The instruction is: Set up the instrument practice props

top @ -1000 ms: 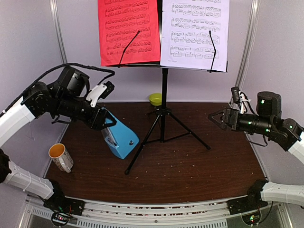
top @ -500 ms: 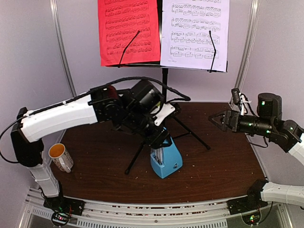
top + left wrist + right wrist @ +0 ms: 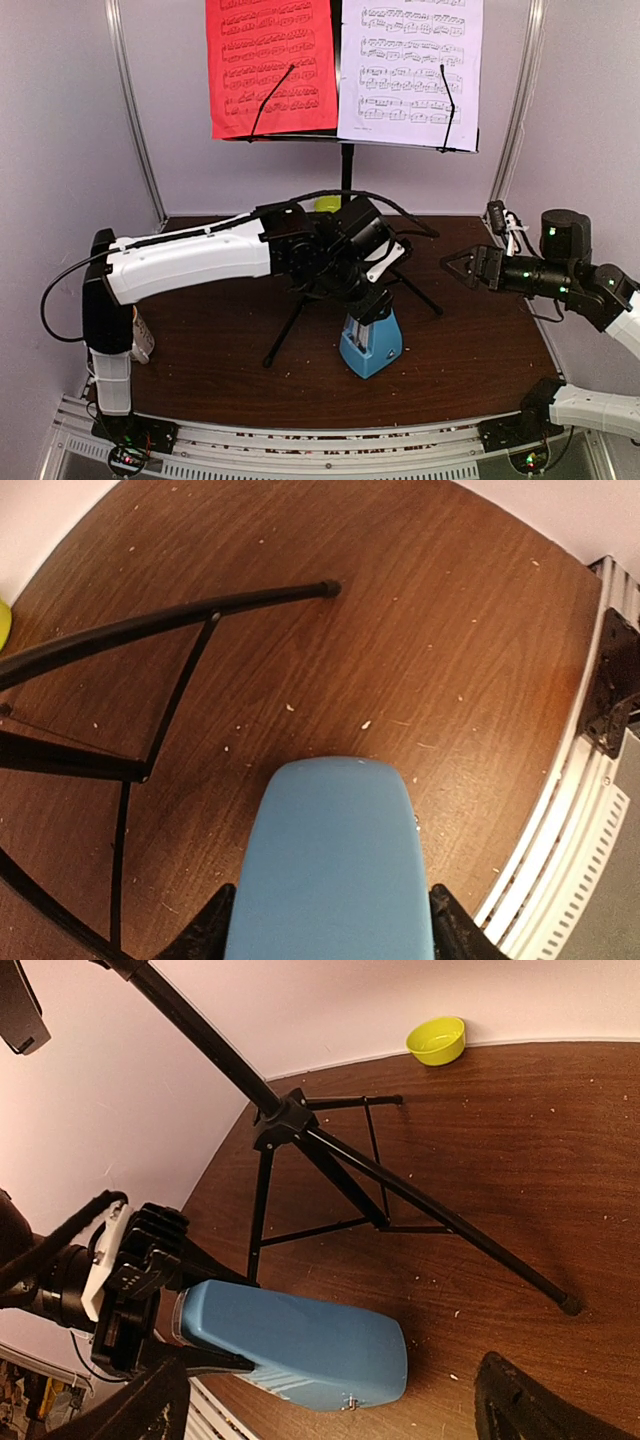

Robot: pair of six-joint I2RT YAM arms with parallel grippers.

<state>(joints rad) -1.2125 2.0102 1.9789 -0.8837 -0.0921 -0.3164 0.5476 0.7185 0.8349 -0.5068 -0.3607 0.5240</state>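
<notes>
The blue metronome (image 3: 384, 340) is upright and clear of the tripod legs. My left gripper should keep lowering it gently and let go once its base (image 3: 368, 366) rests flat.
The black music stand (image 3: 346, 180) rises at the table's middle back, with a red sheet (image 3: 272, 65) and a white sheet (image 3: 410, 70) on its desk. Its tripod legs (image 3: 170, 625) spread over the brown table. My left gripper (image 3: 368, 308) is shut on the top of the blue metronome (image 3: 370, 345), which is held upright with its base still a little above the tabletop, in front of the stand and right of its pole. In the left wrist view the metronome (image 3: 330, 860) fills the gap between my black fingers (image 3: 205, 935). My right gripper (image 3: 455, 265) hovers open at the right, apart from the metronome (image 3: 300, 1345).
A lime-green bowl (image 3: 436, 1040) sits at the back wall behind the stand. A white mug (image 3: 143, 335) at the left is mostly hidden behind my left arm. A tripod foot (image 3: 570, 1305) ends on the right. The table's front rail (image 3: 570, 810) is close to the metronome.
My left arm has swung from the table's left side to right of centre, carrying the metronome and turning it from tilted to upright. The right arm has barely moved.
</notes>
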